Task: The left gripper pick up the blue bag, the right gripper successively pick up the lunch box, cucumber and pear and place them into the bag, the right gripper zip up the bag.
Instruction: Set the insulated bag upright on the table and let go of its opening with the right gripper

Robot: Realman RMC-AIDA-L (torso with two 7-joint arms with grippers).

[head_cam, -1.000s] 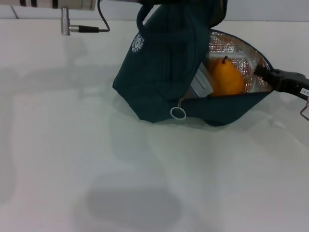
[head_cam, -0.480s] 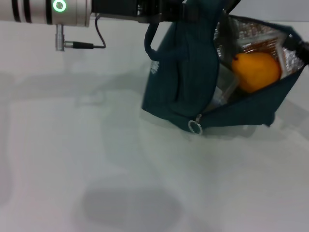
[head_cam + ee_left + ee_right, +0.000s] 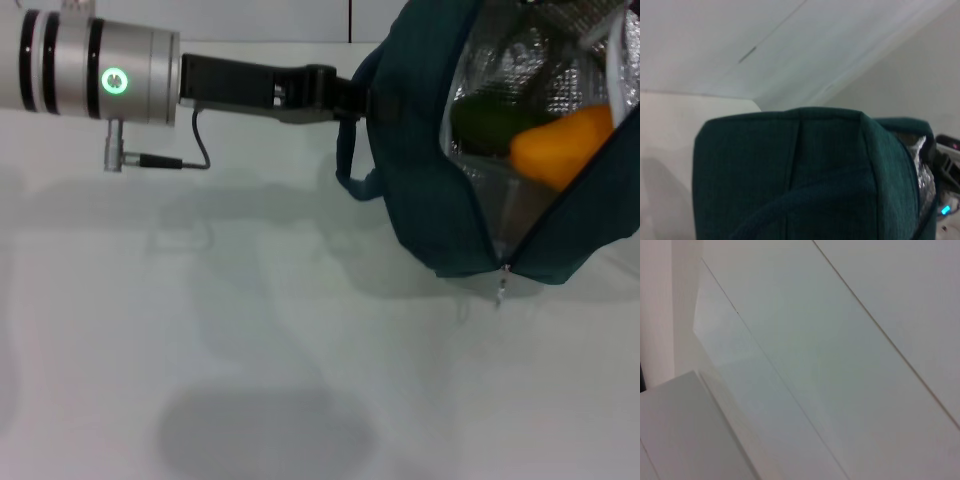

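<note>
Next, I pull the blue bag [image 3: 425, 190] back with my left gripper before my right gripper takes the zip pull [image 3: 502, 287], because the bag hangs too far toward my right gripper's side.
The blue bag [image 3: 420, 190] hangs tilted at the upper right of the head view, its bottom just above the table. Its mouth is open and shows silver foil lining. My left gripper [image 3: 358, 100] reaches in from the left on its silver, green-lit wrist and is shut on the bag's near side by a cord handle [image 3: 350, 175]. Inside lie the green cucumber [image 3: 488, 125] and the orange-yellow pear [image 3: 560, 145]. The zip pull [image 3: 500, 290] dangles at the bag's lowest corner. Teal fabric of the bag [image 3: 790, 170] fills the lower part of the left wrist view. The lunch box is hidden. The right gripper is at the right edge of the left wrist view.
The white table [image 3: 250, 350] spreads below and left of the bag, with soft shadows on it. A black cable [image 3: 195, 150] loops under the left wrist. The right wrist view shows only white panels [image 3: 805, 355]. A dark part [image 3: 947, 155] sits beyond the bag.
The bag has risen and swung right, and looks larger. It tilted so the cucumber now shows beside the pear. The left arm came lower in the view. The right gripper left the head view.
</note>
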